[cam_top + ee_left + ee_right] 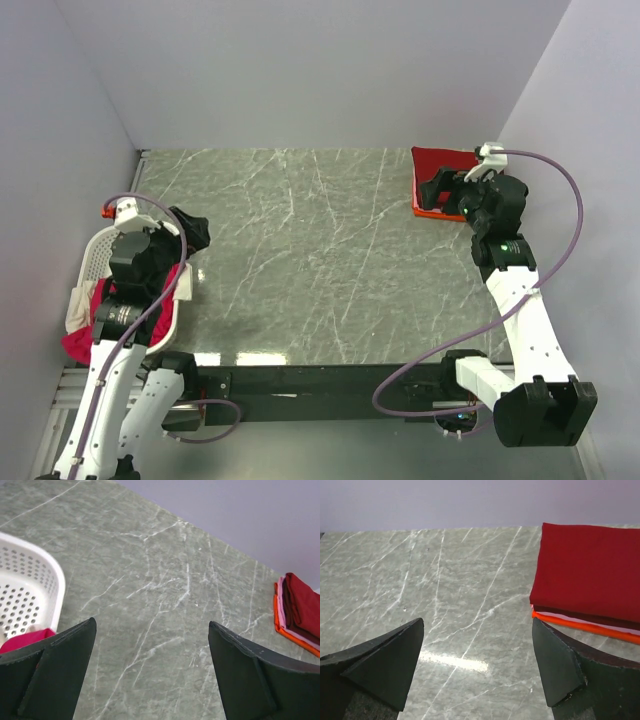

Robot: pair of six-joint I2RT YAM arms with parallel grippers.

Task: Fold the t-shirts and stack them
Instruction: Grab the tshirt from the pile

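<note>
The robot's left gripper should keep moving toward the shirt (pixel 97 297) until its fingers close on fabric, because the crimson-red shirt (pixel 159 323) lies above the cream-white cloth in the basket.
A stack of folded t-shirts (pixel 440 170) lies at the far right of the table, dark maroon-red on top with an orange one at the bottom; it also shows in the right wrist view (pixel 587 577) and the left wrist view (pixel 300 611). My right gripper (pixel 477 665) is open and empty, held just left of the stack. My left gripper (pixel 150 672) is open and empty above the table beside the white basket (pixel 35 587). A bright crimson-red shirt (pixel 82 335) lies in the basket and a cream-white cloth (pixel 192 232) hangs over its rim.
The white slotted basket (pixel 100 255) stands at the table's left edge, with a cream-white cloth (pixel 78 308) draped over its left rim. Grey walls close the back and both sides. The grey marble tabletop (pixel 310 250) spreads between basket and stack.
</note>
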